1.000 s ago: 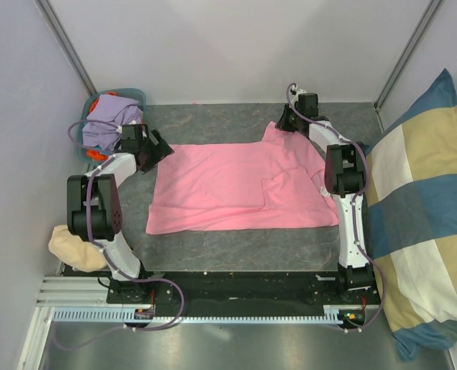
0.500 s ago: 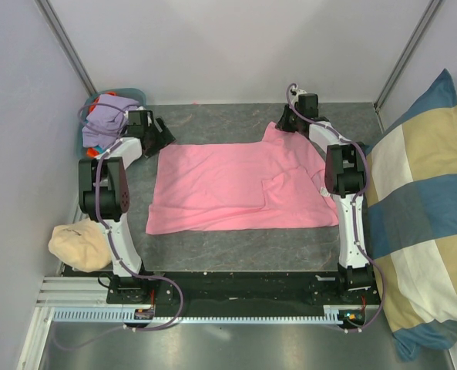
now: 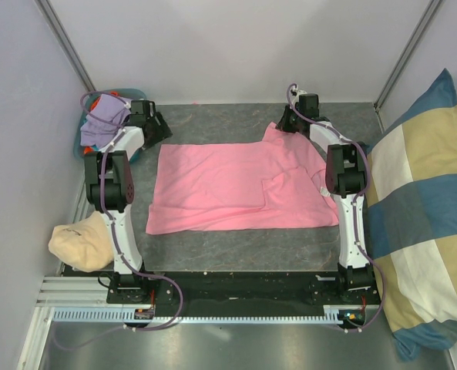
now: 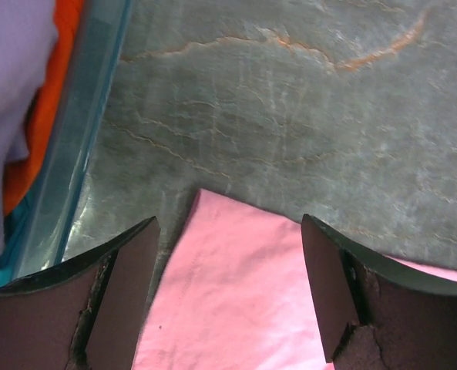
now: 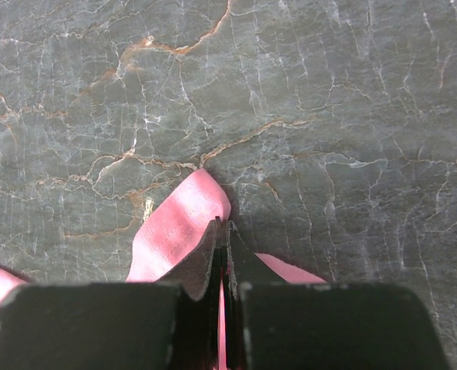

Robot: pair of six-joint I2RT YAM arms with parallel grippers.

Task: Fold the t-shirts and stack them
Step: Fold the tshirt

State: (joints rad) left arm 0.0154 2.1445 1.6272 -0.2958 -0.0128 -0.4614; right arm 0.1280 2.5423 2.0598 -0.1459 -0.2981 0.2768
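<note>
Next, my left gripper moves away from the basket over the shirt before it closes on the pink t-shirt's corner (image 3: pixel 163 148), because the teal basket's rim (image 4: pixel 89 146) is crowding my gripper.
A bright pink t-shirt (image 3: pixel 236 189) lies spread flat on the grey table. My left gripper (image 3: pixel 156 129) hovers at its far left corner, open; in the left wrist view the pink corner (image 4: pixel 236 285) lies below and between the two dark fingers (image 4: pixel 124 301), untouched. My right gripper (image 3: pixel 287 123) is shut on the shirt's far right corner, and in the right wrist view a pink fold (image 5: pixel 178 227) sticks out beside the closed tips (image 5: pixel 222 225). More t-shirts, lavender (image 3: pixel 103 123) and orange (image 4: pixel 47 108), are piled in a teal basket (image 4: pixel 82 146) at the far left.
A large blue-and-cream checked cushion (image 3: pixel 421 223) fills the right side. A cream cloth bundle (image 3: pixel 78 243) lies by the left arm's base. Walls close in the back and left. The basket stands just left of my left gripper.
My left gripper has moved away from the arm bases along the shirt's left edge, up to its far corner beside the basket. The right arm and the shirt have not moved.
</note>
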